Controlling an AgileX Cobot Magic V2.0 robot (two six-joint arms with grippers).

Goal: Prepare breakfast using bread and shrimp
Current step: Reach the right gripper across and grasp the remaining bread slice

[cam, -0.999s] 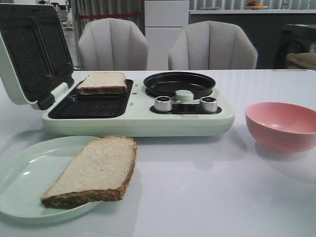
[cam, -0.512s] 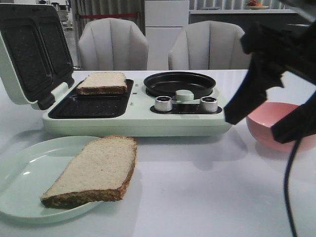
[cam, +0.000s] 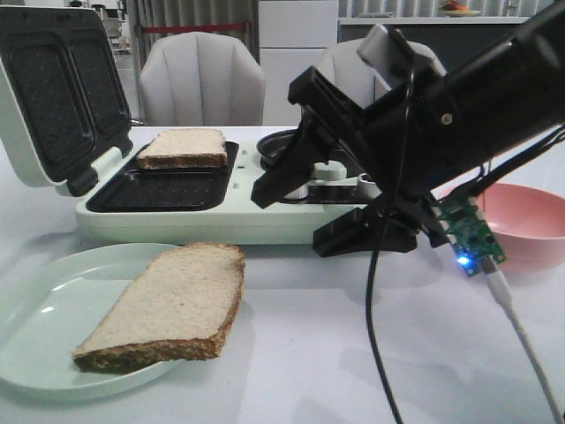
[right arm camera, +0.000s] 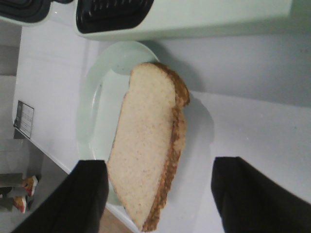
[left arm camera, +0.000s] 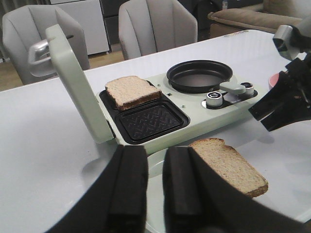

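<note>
The bread slice's corner (cam: 233,253) sticks out past the plate's rim toward my open right gripper. I keep moving in until the gripper's fingers are on both sides of that corner, then close them.
One bread slice (cam: 168,305) lies on a pale green plate (cam: 35,327) at the front left. A second bread slice (cam: 183,147) rests in the far well of the open sandwich maker (cam: 247,216). My right gripper (cam: 305,212) hangs open in front of the maker, above the table and to the right of the plate. In the right wrist view its wide-apart fingers (right arm camera: 90,194) frame the plate's bread (right arm camera: 150,155). My left gripper (left arm camera: 155,184) holds nothing, its jaws a narrow gap apart, above the plate's near edge (left arm camera: 158,162). The shrimp are out of view.
A pink bowl (cam: 530,221) stands at the right, partly behind my right arm, its inside partly in view. The maker's round black pan (left arm camera: 199,75) and two knobs (left arm camera: 214,97) sit on its right half. Its lid (cam: 53,97) stands open at the left. Two chairs stand behind the table.
My right arm came in from the right and swept left across the front of the maker toward the plate. Both bread slices stayed put.
</note>
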